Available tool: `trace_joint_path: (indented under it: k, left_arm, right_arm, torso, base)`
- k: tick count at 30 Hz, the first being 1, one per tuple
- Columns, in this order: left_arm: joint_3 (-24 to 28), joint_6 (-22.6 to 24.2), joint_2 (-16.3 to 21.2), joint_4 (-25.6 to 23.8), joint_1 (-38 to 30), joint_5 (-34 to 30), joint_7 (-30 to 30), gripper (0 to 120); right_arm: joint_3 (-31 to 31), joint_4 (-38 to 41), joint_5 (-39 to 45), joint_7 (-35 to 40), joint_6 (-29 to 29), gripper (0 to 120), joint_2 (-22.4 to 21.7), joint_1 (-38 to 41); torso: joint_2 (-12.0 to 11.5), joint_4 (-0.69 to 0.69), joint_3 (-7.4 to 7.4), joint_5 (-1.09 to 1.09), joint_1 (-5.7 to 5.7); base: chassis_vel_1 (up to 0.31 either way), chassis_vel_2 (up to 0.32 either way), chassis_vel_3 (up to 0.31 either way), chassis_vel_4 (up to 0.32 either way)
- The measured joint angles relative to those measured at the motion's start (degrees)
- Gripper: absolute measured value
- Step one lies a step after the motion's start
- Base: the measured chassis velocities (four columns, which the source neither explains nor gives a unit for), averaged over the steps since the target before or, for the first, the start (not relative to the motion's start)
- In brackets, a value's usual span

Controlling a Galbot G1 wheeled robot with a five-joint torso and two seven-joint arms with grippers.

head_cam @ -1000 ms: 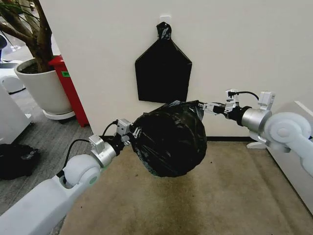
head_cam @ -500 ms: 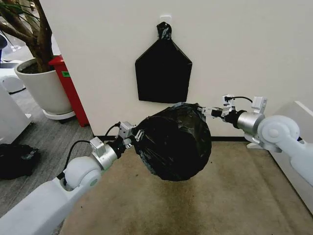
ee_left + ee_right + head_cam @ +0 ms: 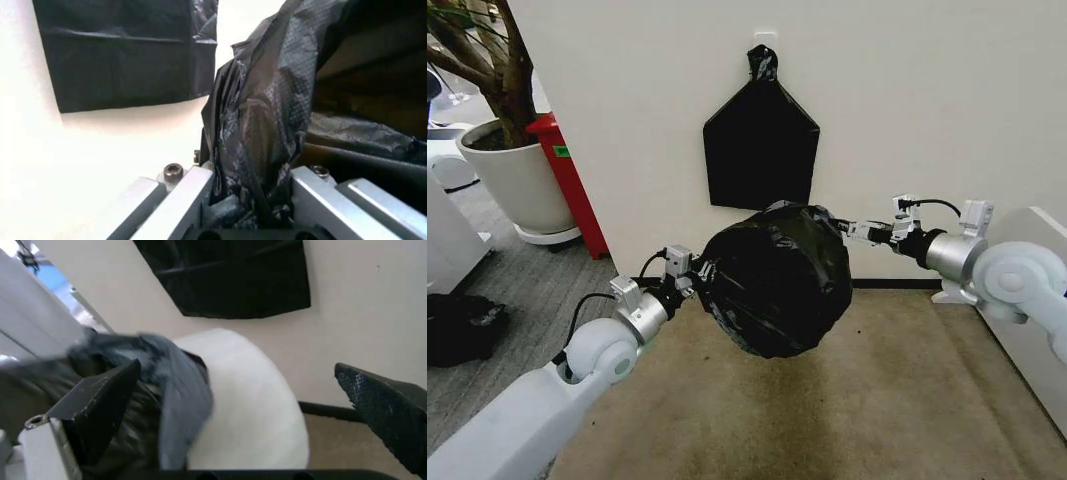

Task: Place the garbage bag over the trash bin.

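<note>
The garbage bag's edge (image 3: pixel 824 325) hangs down in a limp fold beside the trash bin, so that edge will stretch out into a pointed corner when the robot pulls.
The garbage bag (image 3: pixel 772 280) is a glossy black balloon stretched between my two grippers, low in front of the wall. My left gripper (image 3: pixel 689 276) is shut on the bag's crumpled edge (image 3: pixel 257 165), the plastic bunched between its fingers (image 3: pixel 180 200). My right gripper (image 3: pixel 852 232) sits at the bag's far upper edge. In the right wrist view the right gripper (image 3: pixel 237 365) stands open, with bag plastic (image 3: pixel 160 385) draped by one finger (image 3: pixel 100 400). The trash bin (image 3: pixel 247 410) shows there as a white rounded side under the bag; in the head view the bag hides it.
A flat knotted bundle of black bags (image 3: pixel 760 150) hangs on the wall just above. A large white plant pot (image 3: pixel 517 185) and a red object (image 3: pixel 572 185) stand at the left. A white cabinet (image 3: pixel 1039 330) is at the right, and beige carpet (image 3: pixel 827 420) lies in front.
The bag and my left gripper have shifted a little left. My right arm has drawn back to the right, its gripper still at the bag's upper edge.
</note>
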Motion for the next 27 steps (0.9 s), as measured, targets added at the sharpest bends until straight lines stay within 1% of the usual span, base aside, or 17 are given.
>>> trace_joint_path:
  k: [2,4,7,8,10,11,13,14,15,16,17,18,19,21,23,25,27]
  left_arm:
    - [0.0,-0.01,0.01,0.23,-0.01,0.1,-0.22,0]
    - [-0.03,0.47,-0.38,0.53,-0.16,-1.4,-2.42,0]
    - [-0.17,2.14,-1.08,0.38,-0.51,-6.08,-6.63,0]
    - [-0.17,2.14,-1.08,0.38,-0.51,-6.08,-6.63,0]
    - [-0.46,3.22,-1.52,-0.09,-0.79,-9.57,-9.51,0]
    - [-0.62,4.03,-1.82,-0.49,-1.05,-12.48,-11.94,0]
    - [-0.75,5.05,-2.22,-0.86,-1.51,-16.21,-15.72,0]
    - [-0.86,6.06,-2.64,-1.09,-1.93,-19.5,-19.26,0]
    - [-0.95,6.87,-3.05,-1.37,-2.31,-22.6,-22.25,0]
    - [-0.95,6.87,-3.05,-1.37,-2.31,-22.6,-22.25,0]
    - [-0.99,7.25,-3.23,-1.53,-2.48,-24.01,-23.56,0]
    - [-1.08,7.99,-3.46,-1.81,-2.82,-26.28,-25.69,0]
    - [-1.14,8.36,-3.53,-1.93,-2.98,-27.43,-26.65,0]
    - [-1.24,9.08,-3.62,-2.11,-3.35,-30.16,-28.8,0]
    - [-1.24,9.7,-3.99,-2.44,-4.07,-33.68,-32.07,0]
    - [-1.21,9.83,-4.19,-2.54,-4.35,-34.97,-33.31,0]
    - [-0.92,9.98,-5.26,-2.69,-5.78,-40.52,-38.42,0]
  right_arm:
    - [0.35,0.1,3.09,0.99,-0.3,100,-0.14,0.34]
    - [1.58,0.99,7.18,4.47,-0.38,100,0.07,0.25]
    - [4.94,2.92,10.09,8.5,-0.34,100,0.35,-2.65]
    - [4.94,2.92,10.09,8.5,-0.34,100,0.35,-2.65]
    - [7.34,4.23,10.92,10.44,-0.4,100,0.62,-5.01]
    - [10.34,5.31,11.43,12.13,-0.52,100,1.33,-7.97]
    - [13.75,6.49,11.63,13.22,-0.79,100,2.67,-12.09]
    - [16.1,7.42,11.21,13.36,-0.92,100,3.85,-15.36]
    - [18.17,8.32,9.83,12.98,-0.84,100,5.03,-18.86]
    - [18.17,8.32,9.83,12.98,-0.84,100,5.03,-18.86]
    - [19.26,8.72,8.78,12.35,-0.72,100,5.73,-20.9]
    - [21.02,9.17,6.73,10.54,-0.49,100,6.79,-24.29]
    - [22.23,9.32,5.37,8.94,-0.42,100,7.5,-26.68]
    - [25.23,9.99,2.45,5.67,-0.22,100,9.32,-32.65]
    - [27.18,11.81,-0.09,4.17,0.09,100,11.58,-37.53]
    - [27.49,12.39,-0.53,3.95,0.2,100,12.14,-38.57]
    - [27.78,15.81,-2.17,4.47,0.51,100,15.16,-42.34]
  torso:
    - [0.0,0.0,0.0,0.0,0.0]
    - [0.0,0.0,0.0,-0.01,0.0]
    - [0.0,0.01,0.0,0.0,0.0]
    - [0.0,0.01,0.0,0.0,0.0]
    - [0.0,0.0,0.0,-0.01,0.0]
    - [0.0,0.01,0.0,-0.01,0.0]
    - [0.0,0.0,0.0,0.0,0.0]
    - [0.0,-0.01,0.0,0.04,0.0]
    - [0.0,0.01,0.0,0.01,0.0]
    - [0.0,0.01,0.0,0.01,0.0]
    - [0.0,0.0,0.0,-0.01,0.0]
    - [0.0,0.02,0.0,-0.01,0.0]
    - [0.0,-0.01,-0.01,0.01,0.0]
    - [0.0,0.0,0.0,0.01,0.0]
    - [0.0,-0.01,-0.01,0.01,0.0]
    - [0.0,-0.01,0.0,0.01,0.0]
    - [0.0,0.0,0.0,-0.02,0.0]
  base:
    - [0.0,0.0,0.0,0.0]
    - [0.0,0.0,0.0,0.0]
    - [0.0,0.0,0.0,0.0]
    - [0.0,0.0,0.0,0.0]
    - [0.0,0.0,0.0,0.0]
    - [0.0,0.0,0.0,0.0]
    - [0.0,0.0,0.0,0.0]
    - [0.0,0.0,0.0,0.0]
    - [0.0,0.0,0.0,0.0]
    - [0.0,0.0,0.0,0.0]
    - [0.0,0.0,0.0,0.0]
    - [0.0,0.0,0.0,0.0]
    - [0.0,0.0,0.0,0.0]
    - [0.0,0.0,0.0,0.0]
    - [0.0,0.0,0.0,0.0]
    - [0.0,0.0,0.0,0.0]
    - [0.0,0.0,0.0,0.0]
